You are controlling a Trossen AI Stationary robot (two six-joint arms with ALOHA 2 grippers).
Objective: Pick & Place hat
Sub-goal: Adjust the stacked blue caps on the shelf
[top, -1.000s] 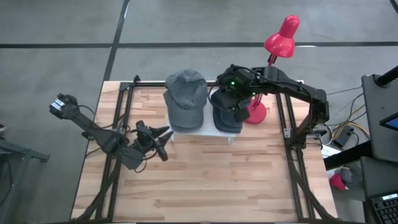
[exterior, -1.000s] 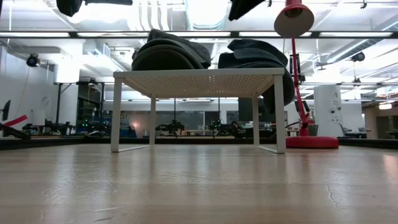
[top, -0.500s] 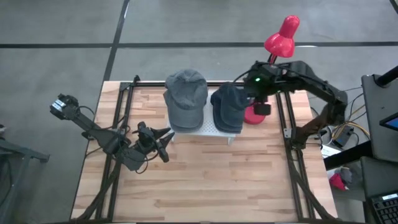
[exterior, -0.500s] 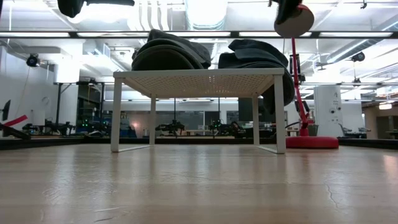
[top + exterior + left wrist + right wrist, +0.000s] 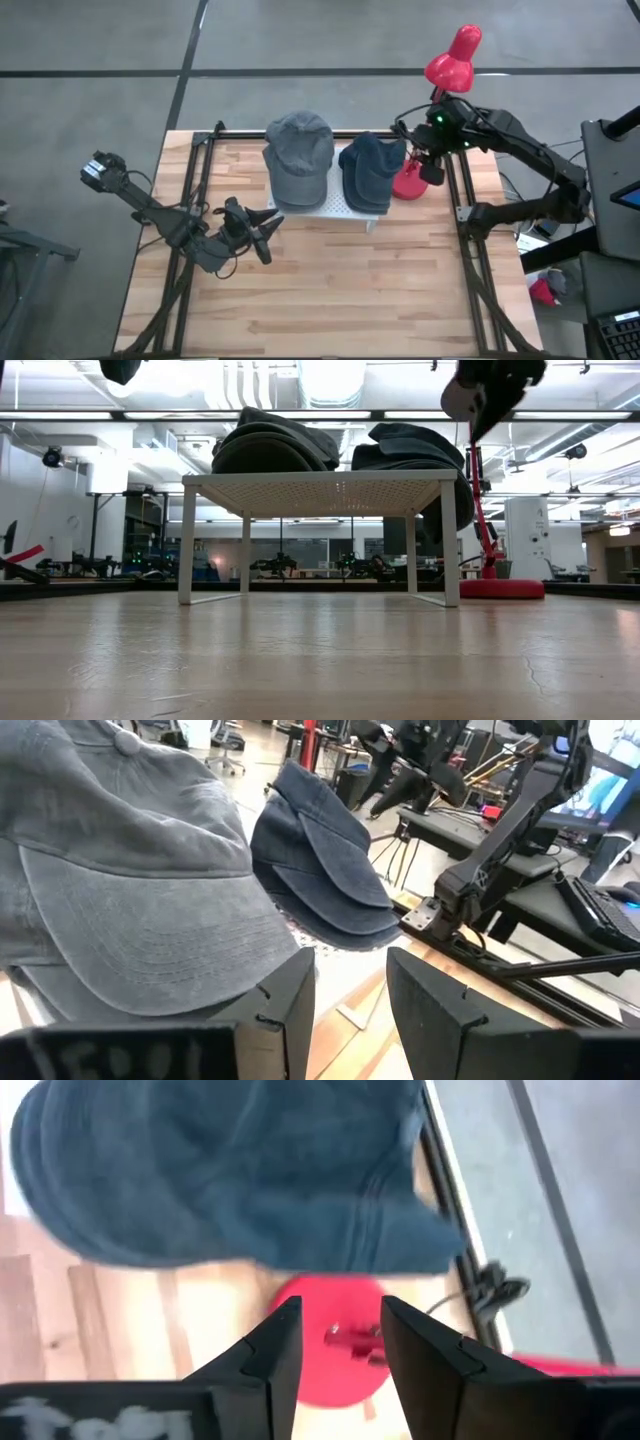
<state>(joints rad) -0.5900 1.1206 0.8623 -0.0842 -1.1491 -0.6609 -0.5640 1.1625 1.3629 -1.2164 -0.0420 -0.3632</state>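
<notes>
The dark blue caps stick out over the stand's edge (image 5: 460, 488) beside the red lamp, so my right gripper should push the caps' back end (image 5: 398, 153) in toward the grey caps.
Two stacks of caps lie crown-up on a white perforated shelf stand (image 5: 330, 208) (image 5: 315, 482): grey caps (image 5: 298, 155) (image 5: 275, 445) (image 5: 130, 890) on its left half, dark blue caps (image 5: 368, 170) (image 5: 410, 448) (image 5: 320, 860) (image 5: 220, 1170) on its right half. My right gripper (image 5: 432, 165) (image 5: 495, 390) (image 5: 340, 1340) hovers open and holds nothing, just right of the blue caps, above the red lamp's base (image 5: 330, 1350). My left gripper (image 5: 262, 222) (image 5: 350, 990) waits open near the stand's near left corner, pointing at the caps.
A red desk lamp stands at the table's far right, its round base (image 5: 408, 182) (image 5: 500, 588) beside the stand and its head (image 5: 455, 58) high above. Black frame rails run along the table's left and right edges. Bare wooden tabletop (image 5: 330, 290) lies in front of the stand.
My right gripper has drawn away from the blue caps toward the table's right edge and now hangs over the lamp base. Both cap stacks have stayed where they were on the stand.
</notes>
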